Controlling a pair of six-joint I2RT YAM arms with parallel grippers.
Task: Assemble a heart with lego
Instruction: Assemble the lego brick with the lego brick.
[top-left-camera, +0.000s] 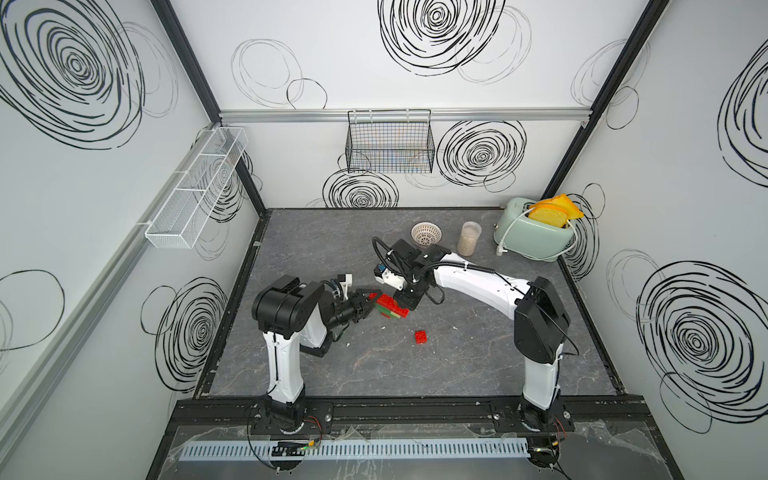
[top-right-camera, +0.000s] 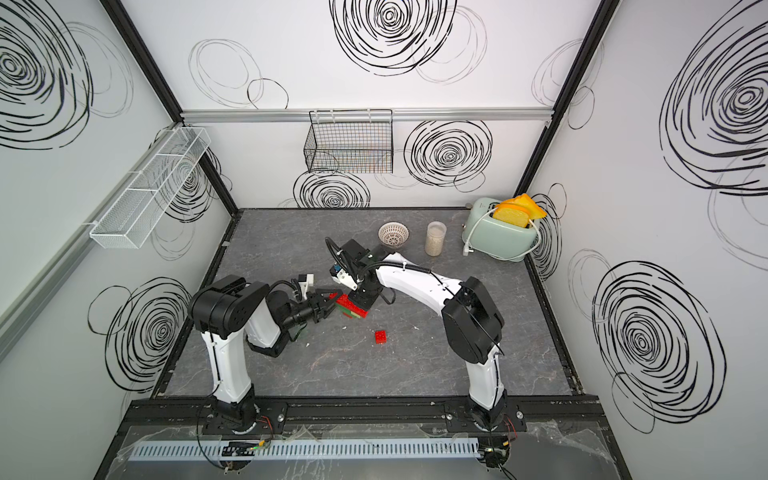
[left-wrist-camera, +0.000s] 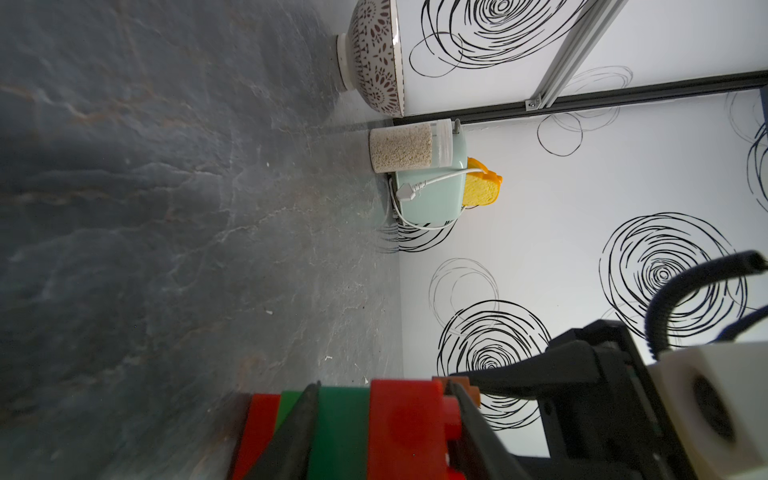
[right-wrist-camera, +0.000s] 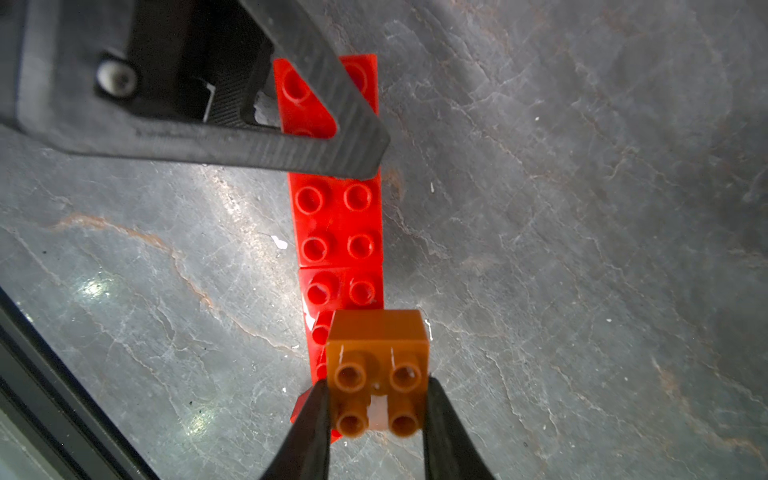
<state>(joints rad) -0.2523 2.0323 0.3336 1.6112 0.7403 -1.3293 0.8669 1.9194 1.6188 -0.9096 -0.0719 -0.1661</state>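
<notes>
I can see the orange-brown brick sticking out over one side of the top red row, so my right gripper should move the brick squarely over the row's studs (right-wrist-camera: 321, 331) before letting go of it.
The heart (top-left-camera: 390, 309) (top-right-camera: 348, 308) is a stack of red, green and lime-yellow lego standing on edge mid-table. My left gripper (top-left-camera: 366, 301) (left-wrist-camera: 382, 384) comes in from the side and is shut on its green and red layers (left-wrist-camera: 345, 424). My right gripper (right-wrist-camera: 378, 399) points down from above and is shut on an orange-brown brick (right-wrist-camera: 376, 361). That brick sits over one end of the top red row (right-wrist-camera: 338, 220); whether it is seated I cannot tell. In both top views the right wrist hides it. A loose red brick (top-left-camera: 420, 336) (top-right-camera: 380, 336) lies in front of the heart.
A patterned bowl (top-left-camera: 426, 235), a jar of grains (top-left-camera: 469, 239) and a mint toaster (top-left-camera: 536, 235) with toast stand along the back right. A black wire basket (top-left-camera: 390, 141) hangs on the back wall, a white mesh shelf (top-left-camera: 195, 191) on the left wall.
</notes>
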